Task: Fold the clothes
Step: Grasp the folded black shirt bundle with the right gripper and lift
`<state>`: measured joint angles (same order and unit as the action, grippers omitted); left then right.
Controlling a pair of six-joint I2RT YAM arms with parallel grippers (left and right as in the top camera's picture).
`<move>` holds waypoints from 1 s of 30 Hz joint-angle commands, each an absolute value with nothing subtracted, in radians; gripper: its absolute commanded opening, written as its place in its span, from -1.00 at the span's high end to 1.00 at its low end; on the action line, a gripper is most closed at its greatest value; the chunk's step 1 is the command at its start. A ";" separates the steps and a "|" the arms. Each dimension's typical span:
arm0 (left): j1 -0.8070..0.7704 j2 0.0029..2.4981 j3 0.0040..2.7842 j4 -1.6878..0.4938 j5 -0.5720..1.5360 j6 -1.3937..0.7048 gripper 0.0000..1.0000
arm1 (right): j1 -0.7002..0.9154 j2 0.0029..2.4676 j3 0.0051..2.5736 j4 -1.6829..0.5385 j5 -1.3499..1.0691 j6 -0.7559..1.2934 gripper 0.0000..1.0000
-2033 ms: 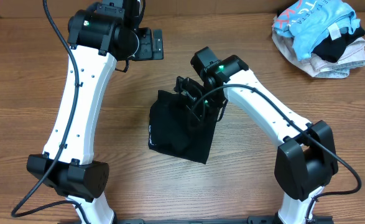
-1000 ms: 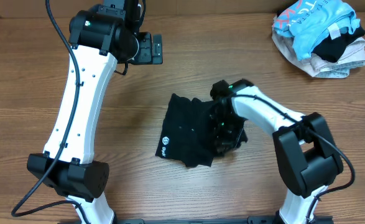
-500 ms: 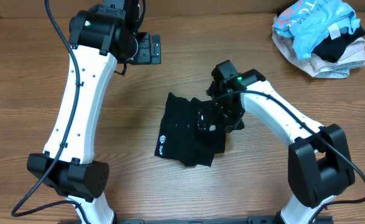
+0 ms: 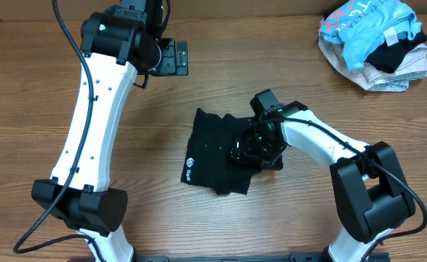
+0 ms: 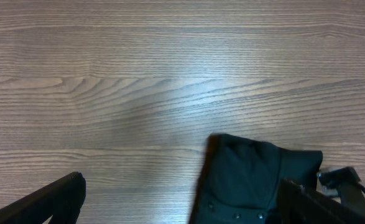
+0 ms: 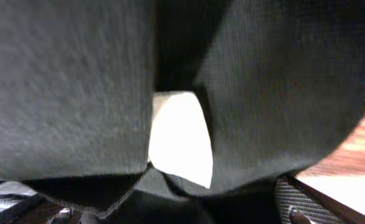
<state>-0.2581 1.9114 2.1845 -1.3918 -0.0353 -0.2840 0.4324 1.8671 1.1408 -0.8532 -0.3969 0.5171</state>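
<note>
The black garment's layers (image 6: 181, 73) are spread open around the white label (image 6: 182, 140). My right gripper should first pinch them together there, and then lift the garment onto the pile.
A black garment (image 4: 220, 156) lies folded on the wooden table, a small white logo (image 4: 190, 170) at its lower left corner. My right gripper (image 4: 256, 147) sits low over its right edge, jaws open. In the right wrist view black cloth (image 6: 64, 87) fills the frame around a white label (image 6: 179, 140), and my right gripper (image 6: 163, 202) stands wide with both fingertips (image 6: 303, 199) showing. My left gripper (image 4: 175, 57) hovers open at the back, away from the garment. In the left wrist view my left gripper (image 5: 182, 202) frames the garment's top edge (image 5: 250, 177).
A pile of mixed clothes (image 4: 377, 40), blue, black and pale, sits at the back right corner. Bare wood (image 4: 38, 131) stretches left of the garment. The right arm's base (image 4: 369, 200) stands at the front right.
My right gripper has opened and let go of the garment's right edge, then moved much lower over it. The garment lies flatter. The left arm has not moved.
</note>
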 commanded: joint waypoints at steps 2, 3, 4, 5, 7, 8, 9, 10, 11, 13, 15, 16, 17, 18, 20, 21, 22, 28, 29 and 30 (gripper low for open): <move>-0.256 1.909 2.180 -1.391 -0.056 -0.265 -1.00 | 0.430 1.855 1.132 -0.785 -0.427 0.613 -0.99; -0.256 1.909 2.180 -1.391 -0.056 -0.265 -1.00 | 0.432 1.856 1.132 -0.770 -0.431 0.623 -0.98; -0.256 1.909 2.180 -1.391 -0.056 -0.265 -0.99 | 0.436 1.857 1.132 -0.752 -0.439 0.632 -0.93; -0.256 1.909 2.180 -1.391 -0.056 -0.265 -1.00 | 0.439 1.858 1.132 -0.731 -0.451 0.633 -0.88; -0.256 1.909 2.180 -1.391 -0.056 -0.265 -1.00 | 0.447 1.861 1.131 -0.685 -0.466 0.653 -0.68; -0.255 1.909 2.180 -1.391 -0.056 -0.265 -1.00 | 0.453 1.863 1.131 -0.662 -0.466 0.669 -0.57; -0.255 1.909 2.180 -1.391 -0.056 -0.265 -1.00 | 0.462 1.864 1.131 -0.638 -0.466 0.680 -0.49; -0.255 1.909 2.180 -1.391 -0.056 -0.265 -1.00 | 0.471 1.866 1.131 -0.614 -0.466 0.686 -0.42; -0.255 1.909 2.180 -1.391 -0.056 -0.265 -1.00 | 0.481 1.867 1.131 -0.591 -0.466 0.686 -0.34; -0.255 1.909 2.180 -1.391 -0.056 -0.265 -1.00 | 0.502 1.869 1.131 -0.548 -0.466 0.694 -0.10; -0.256 1.909 2.180 -1.391 -0.056 -0.265 -1.00 | 0.519 1.875 1.131 -0.507 -0.466 0.712 0.52; -0.256 1.909 2.180 -1.391 -0.056 -0.265 -1.00 | 0.525 1.876 1.131 -0.493 -0.465 0.712 0.63; -0.256 1.909 2.180 -1.391 -0.056 -0.265 -1.00 | 0.529 1.876 1.131 -0.480 -0.459 0.711 0.77; -0.256 1.909 2.180 -1.391 -0.056 -0.265 -1.00 | 0.529 1.876 1.131 -0.472 -0.448 0.711 0.92; -0.256 1.909 2.180 -1.392 -0.056 -0.265 -1.00 | 0.529 1.876 1.131 -0.461 -0.427 0.710 0.92; -0.256 1.909 2.180 -1.393 -0.056 -0.265 -1.00 | 0.523 1.876 1.131 -0.458 -0.419 0.706 0.92; -0.256 1.909 2.180 -1.393 -0.056 -0.265 -1.00 | 0.513 1.876 1.131 -0.456 -0.411 0.697 0.92; -0.255 1.909 2.180 -1.394 -0.056 -0.265 -1.00 | 0.476 1.876 1.131 -0.455 -0.370 0.633 0.88; -0.255 1.909 2.180 -1.394 -0.057 -0.265 -1.00 | 0.476 1.876 1.131 -0.458 -0.360 0.628 0.68; -0.255 1.909 2.180 -1.395 -0.057 -0.265 -1.00 | 0.478 1.876 1.131 -0.459 -0.348 0.627 0.49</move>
<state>-0.2581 1.9114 2.1845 -1.3922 -0.0425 -0.2840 0.4835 1.8732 1.1328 -0.4644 -0.4019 0.6636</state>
